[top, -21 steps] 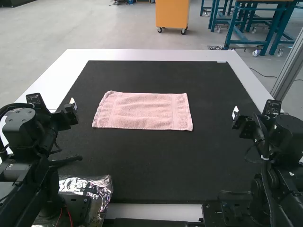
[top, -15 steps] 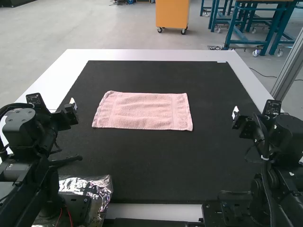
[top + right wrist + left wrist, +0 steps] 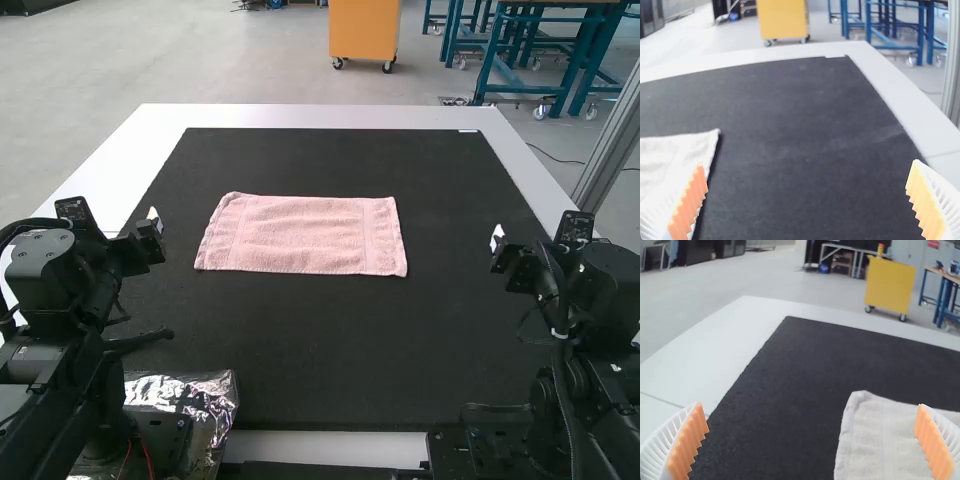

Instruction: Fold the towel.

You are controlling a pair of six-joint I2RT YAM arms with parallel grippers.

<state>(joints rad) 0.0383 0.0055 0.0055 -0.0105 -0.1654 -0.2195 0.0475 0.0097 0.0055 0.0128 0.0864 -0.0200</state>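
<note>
The towel's far edge (image 3: 312,197) lies limp, so when I carry the far edge over, the pink towel (image 3: 303,236) will fold into a narrow piece and its near edge will stay in place.
In the high view my left gripper (image 3: 154,222) is at the left edge of the dark mat and my right gripper (image 3: 497,240) near its right side, both apart from the towel. The pink towel (image 3: 303,235) lies flat between them as a wide rectangle; whether it is layered I cannot tell. In the left wrist view my left gripper (image 3: 812,442) stands open, with the towel (image 3: 875,440) on the mat beyond its fingers. In the right wrist view my right gripper (image 3: 812,200) is open too, and a corner of the towel (image 3: 690,145) shows.
The dark mat (image 3: 330,350) covers most of the white table (image 3: 320,116). A foil-wrapped object (image 3: 205,395) sits at the near left, beside the left arm's base. A metal post (image 3: 612,140) rises by the table's right side.
</note>
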